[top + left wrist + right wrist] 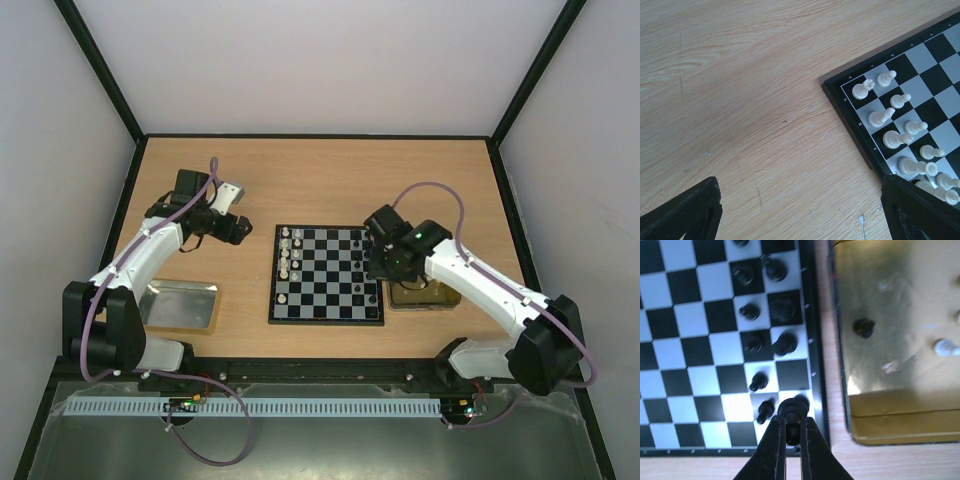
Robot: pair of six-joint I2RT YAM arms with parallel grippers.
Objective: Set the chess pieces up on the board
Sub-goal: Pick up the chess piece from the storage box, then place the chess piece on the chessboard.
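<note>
My right gripper should keep lowering the black pawn (pixel 792 409), since it hangs base down and the light square ending the pawn row (pixel 761 429) is empty, until the pawn's base rests on that square.
The board (pixel 325 272) lies mid-table. White chess pieces (pixel 289 254) stand along its left columns and show clearly in the left wrist view (pixel 900 137). Black pieces (pixel 754 343) partly fill the two right columns. My right gripper (pixel 792 429) is shut on a black piece (pixel 793 411), held over the board's right edge column near the corner, next to a black pawn (pixel 764 410). My left gripper (pixel 800 212) hangs open over bare wood just left of the board's corner, with nothing between its fingers (pixel 687 215).
A gold tray (pixel 900 390) lies right of the board, holding a black piece (pixel 863 328) and at least two white pieces (pixel 945 347). A silver tray (pixel 182 305) rests near the left arm's base. Walls enclose the table on three sides.
</note>
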